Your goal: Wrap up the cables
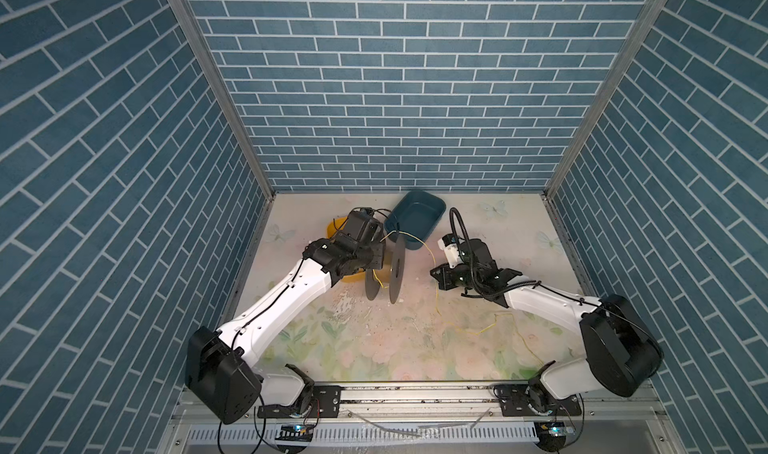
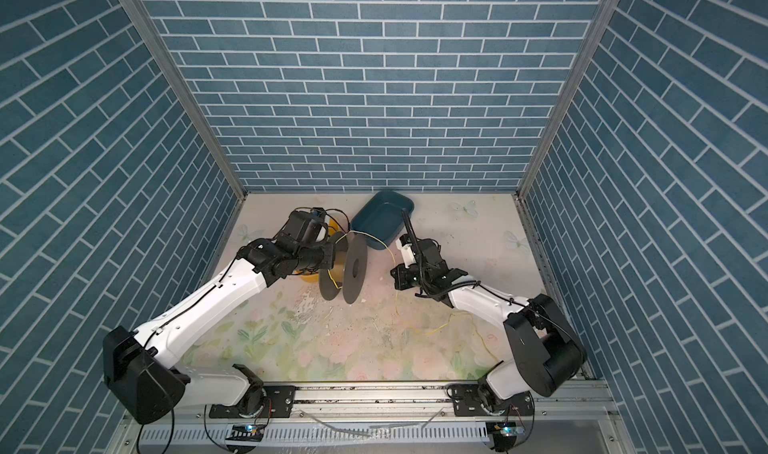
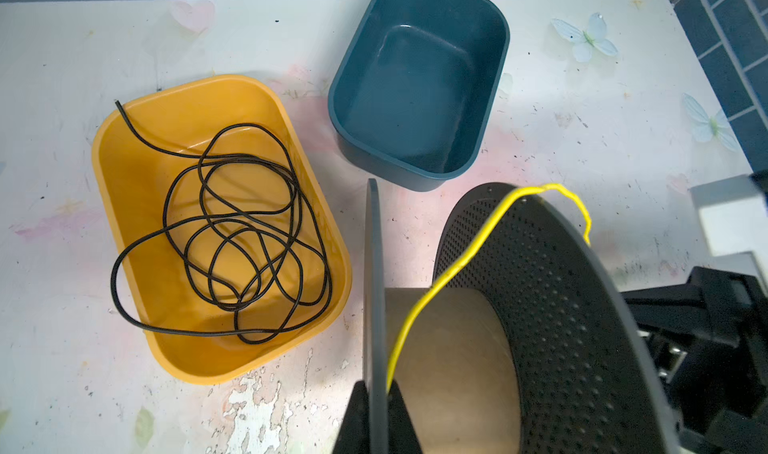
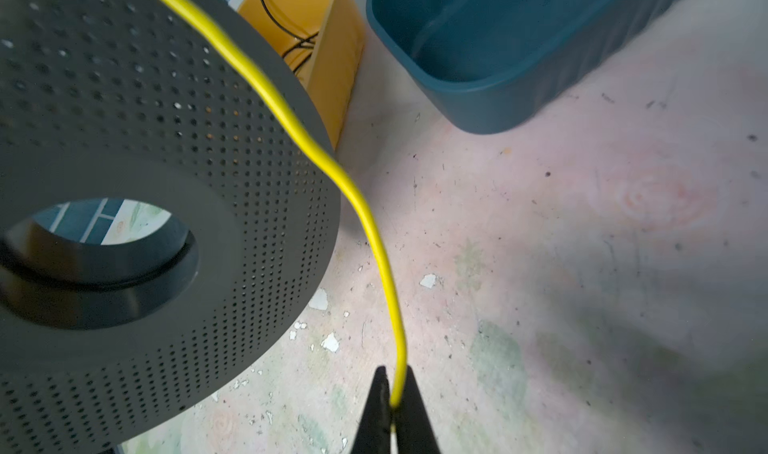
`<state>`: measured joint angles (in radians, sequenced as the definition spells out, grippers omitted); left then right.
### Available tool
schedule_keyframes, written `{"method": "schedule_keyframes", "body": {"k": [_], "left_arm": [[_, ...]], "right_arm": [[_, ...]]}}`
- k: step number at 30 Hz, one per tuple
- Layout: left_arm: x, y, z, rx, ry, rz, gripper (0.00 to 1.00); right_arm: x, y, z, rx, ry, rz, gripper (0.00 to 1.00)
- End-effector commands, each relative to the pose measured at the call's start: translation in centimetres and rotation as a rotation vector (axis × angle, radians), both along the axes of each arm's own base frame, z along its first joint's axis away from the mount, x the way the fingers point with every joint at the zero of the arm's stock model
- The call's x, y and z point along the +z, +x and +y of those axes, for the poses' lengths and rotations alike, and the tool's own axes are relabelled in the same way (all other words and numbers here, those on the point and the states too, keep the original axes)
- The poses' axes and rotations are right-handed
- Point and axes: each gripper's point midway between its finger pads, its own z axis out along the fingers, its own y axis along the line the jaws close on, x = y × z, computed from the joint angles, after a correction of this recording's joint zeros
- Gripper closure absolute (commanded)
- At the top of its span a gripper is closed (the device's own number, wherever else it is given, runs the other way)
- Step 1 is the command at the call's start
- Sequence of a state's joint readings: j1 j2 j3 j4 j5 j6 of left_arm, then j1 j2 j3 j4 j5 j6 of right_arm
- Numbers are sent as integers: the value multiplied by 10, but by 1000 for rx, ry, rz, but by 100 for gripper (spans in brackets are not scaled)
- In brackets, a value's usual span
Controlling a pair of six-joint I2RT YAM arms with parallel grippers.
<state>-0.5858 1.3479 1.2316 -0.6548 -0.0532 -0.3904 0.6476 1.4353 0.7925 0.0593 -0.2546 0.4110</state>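
Note:
The yellow cable crosses over the edge point(image 1: 398, 232) facing my right gripper. My left gripper should lift the spool, and my right gripper should bring the cable below it.
A grey spool point(image 1: 397, 267) with two perforated flanges and a cardboard core point(image 3: 453, 348) is held in the air above mid-table. My left gripper point(image 3: 377, 383) is shut on the rim of one flange point(image 3: 374, 265), seen in a top view at the left gripper point(image 2: 330, 261). A thin yellow cable point(image 3: 478, 240) runs off the core and over the other flange point(image 4: 166, 119). It arcs across to my right gripper point(image 4: 395, 371), which is shut on it. In both top views the right gripper point(image 1: 435, 274) hangs right of the spool. The cable's loose length point(image 2: 428, 332) trails over the table.
A yellow bin point(image 3: 124, 140) holding a tangle of black wire point(image 3: 232, 240) sits behind my left arm. A dark blue bin point(image 3: 374, 157) stands at the back, just beyond the spool. Brick-pattern walls close in the table on three sides.

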Motion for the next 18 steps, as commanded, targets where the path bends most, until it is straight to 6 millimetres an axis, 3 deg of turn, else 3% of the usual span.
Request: {"method": "schedule_keyframes", "body": {"k": [1,9,18], "left_arm": [[36,0,-4,-42,-38,-71,100],[62,-6,-7,-68,-103,-103,100],[85,-13,4,-84,-225,-120,100]], "right_arm": [[17,1,-17,-44,-41,-59,100],[58,13,-29,-91,-91,-116,100],[56,37,-36,-138,-119,-88,100]]}}
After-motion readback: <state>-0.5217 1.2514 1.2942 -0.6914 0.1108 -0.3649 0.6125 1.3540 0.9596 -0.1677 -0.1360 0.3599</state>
